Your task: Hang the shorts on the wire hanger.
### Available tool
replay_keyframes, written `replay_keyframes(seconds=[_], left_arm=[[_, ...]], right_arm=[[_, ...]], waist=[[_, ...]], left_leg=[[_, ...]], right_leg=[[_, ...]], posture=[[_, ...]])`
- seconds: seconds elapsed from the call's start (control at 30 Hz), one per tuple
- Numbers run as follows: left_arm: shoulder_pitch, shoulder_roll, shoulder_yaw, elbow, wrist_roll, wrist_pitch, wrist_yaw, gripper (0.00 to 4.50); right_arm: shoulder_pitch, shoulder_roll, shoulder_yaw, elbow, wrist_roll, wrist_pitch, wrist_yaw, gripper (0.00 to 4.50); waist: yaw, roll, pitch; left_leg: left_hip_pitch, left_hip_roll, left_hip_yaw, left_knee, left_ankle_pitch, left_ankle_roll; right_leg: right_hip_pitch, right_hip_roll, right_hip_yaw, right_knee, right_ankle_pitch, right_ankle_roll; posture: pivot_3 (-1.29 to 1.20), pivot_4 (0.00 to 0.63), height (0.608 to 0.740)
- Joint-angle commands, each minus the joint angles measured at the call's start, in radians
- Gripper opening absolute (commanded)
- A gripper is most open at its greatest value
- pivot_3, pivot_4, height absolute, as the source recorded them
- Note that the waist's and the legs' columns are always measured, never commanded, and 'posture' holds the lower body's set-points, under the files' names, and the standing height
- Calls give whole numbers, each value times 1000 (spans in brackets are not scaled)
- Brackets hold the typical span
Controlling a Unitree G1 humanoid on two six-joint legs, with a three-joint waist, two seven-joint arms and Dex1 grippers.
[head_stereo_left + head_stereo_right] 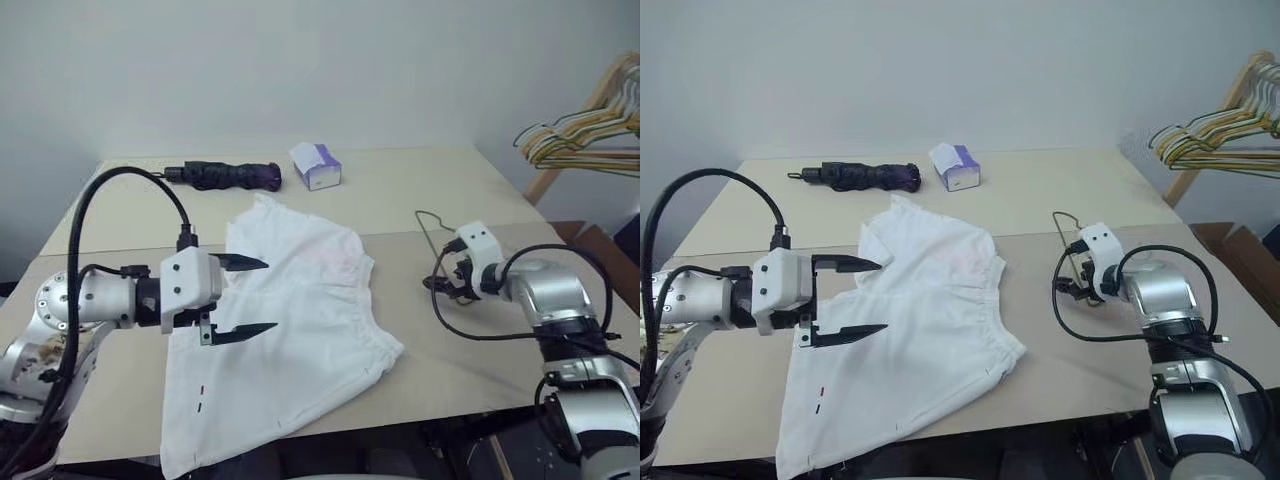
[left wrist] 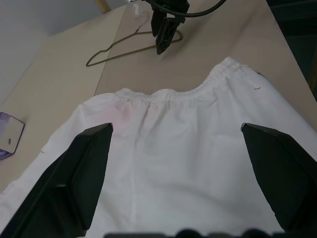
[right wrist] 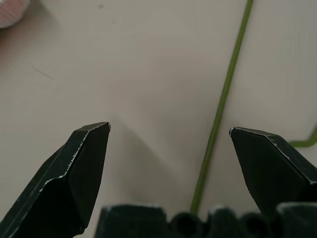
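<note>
My right gripper will grip the wire hanger and slide it into the white shorts' waistband (image 1: 371,312), since the waistband's opening faces the hanger.
The white shorts (image 1: 300,330) lie spread flat on the table, their gathered waistband (image 2: 188,89) turned toward the right arm. My left gripper (image 1: 272,295) hovers open above the shorts' left part with nothing between its fingers (image 2: 74,183). The wire hanger (image 2: 119,52) lies flat on the table to the right of the shorts, its hook (image 1: 425,214) toward the right. My right gripper (image 1: 446,284) points down over it, open. In the right wrist view the hanger's thin wire (image 3: 218,114) runs between the two fingertips, untouched, and one corner of the shorts (image 3: 12,12) shows.
A folded dark umbrella (image 1: 225,176) and a small white-purple tissue box (image 1: 316,165) lie at the back of the beige table (image 1: 440,380). A wooden rack with bunched coloured hangers (image 1: 585,135) stands off the table's far right corner.
</note>
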Motion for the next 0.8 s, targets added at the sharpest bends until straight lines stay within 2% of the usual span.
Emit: replay_keyframes(seconds=[0.03, 0.33, 0.37, 0.47, 0.8], left_arm=[[2, 5, 3, -29, -12, -12, 16, 4484], [31, 16, 14, -55, -11, -15, 24, 4484], [30, 15, 14, -55, -14, -16, 24, 4496], [28, 13, 12, -57, -19, -19, 26, 4500], [-9, -22, -34, -18, 17, -27, 75, 4500]], right_arm=[[-31, -6, -2, 56, 6, -68, 62, 4500], [-61, 19, -3, 229, -17, -88, 80, 4500], [-62, 21, 1, 238, -20, -91, 82, 4327], [-58, 18, 18, 232, -29, -87, 95, 3615], [-34, 34, 40, 192, -82, -74, 51, 23]], waist=[[-5, 0, 0], [-8, 0, 0], [-8, 0, 0], [-7, 0, 0], [-8, 0, -1]], left_leg=[[0, 0, 0, 0, 0, 0], [1, 0, -1, 0, 0, 0], [2, 0, -1, 0, 0, 0], [2, 0, -1, 0, 0, 0], [3, 0, -1, 0, 0, 0]], right_leg=[[0, 0, 0, 0, 0, 0], [2, 0, 0, 0, 0, 0], [2, 0, 0, 0, 0, 0], [3, 0, 0, 0, 0, 0], [3, 1, 0, 0, 0, 0]], posture=[[55, 0, 740], [64, 0, 740], [64, 0, 740], [59, 0, 740], [45, 0, 740]])
